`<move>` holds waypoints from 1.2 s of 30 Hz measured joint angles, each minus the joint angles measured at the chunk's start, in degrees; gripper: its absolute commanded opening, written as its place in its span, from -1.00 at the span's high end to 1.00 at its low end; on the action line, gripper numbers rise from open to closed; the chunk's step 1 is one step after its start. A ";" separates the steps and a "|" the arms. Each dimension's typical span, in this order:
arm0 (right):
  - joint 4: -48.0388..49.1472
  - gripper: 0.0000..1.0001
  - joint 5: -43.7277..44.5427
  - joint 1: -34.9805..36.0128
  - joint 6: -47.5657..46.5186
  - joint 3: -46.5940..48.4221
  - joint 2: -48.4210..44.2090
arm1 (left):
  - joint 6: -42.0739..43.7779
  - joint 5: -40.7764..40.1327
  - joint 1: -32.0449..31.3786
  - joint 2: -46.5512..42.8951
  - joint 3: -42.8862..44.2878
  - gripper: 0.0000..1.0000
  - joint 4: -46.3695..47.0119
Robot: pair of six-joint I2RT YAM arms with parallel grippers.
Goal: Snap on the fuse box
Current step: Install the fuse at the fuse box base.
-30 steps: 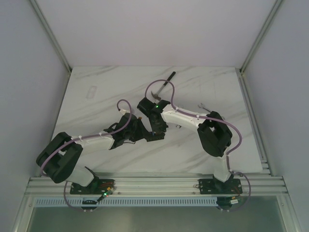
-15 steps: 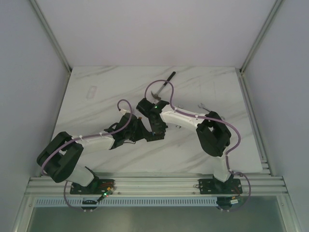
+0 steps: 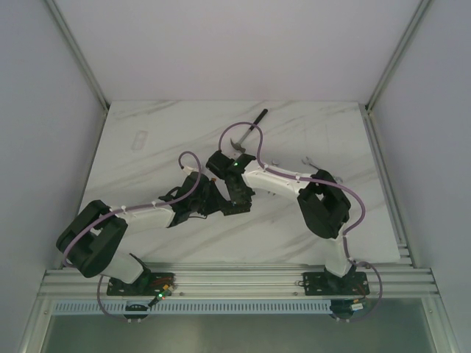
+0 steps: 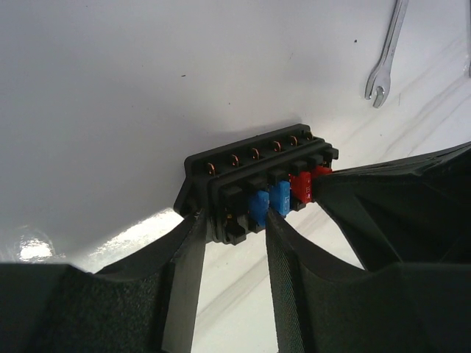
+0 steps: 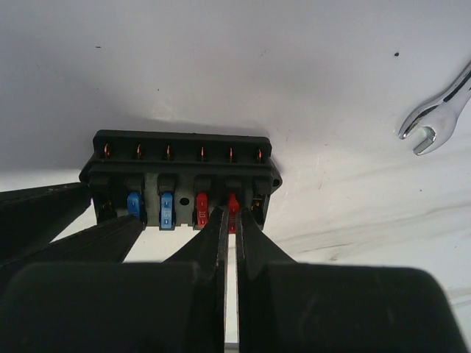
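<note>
I should open my right gripper, move up a little and push the fuse's top down with closed fingers, because my right gripper is pinching the second red fuse in its slot.
The black fuse box lies on the white table with two blue fuses and two red fuses in its row. It also shows in the right wrist view. My left gripper is shut on the box's left end, one finger at its corner and one against a blue fuse. My right gripper is shut on the second red fuse, which sits in its slot near the box's right end. In the top view both grippers, left and right, meet mid-table, and the box shows between and just below them.
A silver wrench lies beyond the box, also in the right wrist view and the top view. A hammer lies behind the grippers. A clear oblong piece lies at the far left.
The right arm's elbow and forearm have shifted slightly left. The left arm has not visibly moved.
</note>
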 measured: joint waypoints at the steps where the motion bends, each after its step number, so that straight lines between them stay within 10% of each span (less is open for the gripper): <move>1: 0.00 1.00 -0.02 0.00 0.00 0.00 0.07 | -0.20 0.02 0.00 0.00 -0.07 0.09 0.11; 28: 1.60 1.00 -2.49 -1.27 -0.42 -1.29 0.76 | -3.15 1.44 0.66 -0.02 -2.60 0.14 4.37; 36: 4.61 0.46 -3.15 -1.42 -0.70 -3.96 -2.29 | -3.19 1.51 0.70 -0.57 -3.02 0.13 4.70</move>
